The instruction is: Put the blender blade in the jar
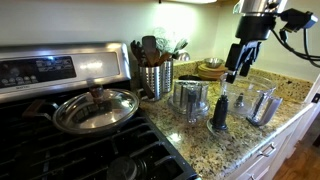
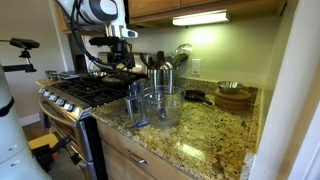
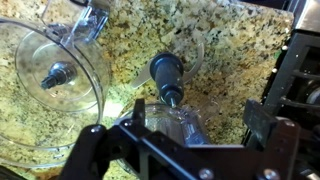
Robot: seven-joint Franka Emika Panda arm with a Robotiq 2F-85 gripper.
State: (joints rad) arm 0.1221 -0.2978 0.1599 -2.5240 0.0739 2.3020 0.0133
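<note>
The blender blade's spindle point(image 1: 219, 113) stands upright in line with the gap between my open fingers, so my gripper goes on down until the fingers straddle the spindle's top point(image 3: 171, 94), and then close.
The blender blade point(image 1: 220, 112), a dark upright spindle, stands on the granite counter between a silvery ribbed cylinder point(image 1: 190, 100) and the clear jar point(image 1: 260, 103). My gripper point(image 1: 233, 73) hangs open and empty above the blade, apart from it. In the wrist view the blade point(image 3: 165, 76) stands ahead of my open fingers point(image 3: 178, 125). The jar point(image 3: 60, 70) is at the upper left and the ribbed cylinder point(image 3: 172, 122) lies between the fingers, lower down. In an exterior view the jar point(image 2: 166, 106) sits on the counter to the right of the gripper point(image 2: 120, 52); the blade is hard to make out there.
A steel utensil holder point(image 1: 155, 80) stands at the back by the stove. A lidded pan point(image 1: 95, 108) is on the burner. Round wooden boards point(image 1: 211, 69) sit at the back of the counter. The counter's front edge point(image 1: 255, 150) is near the jar.
</note>
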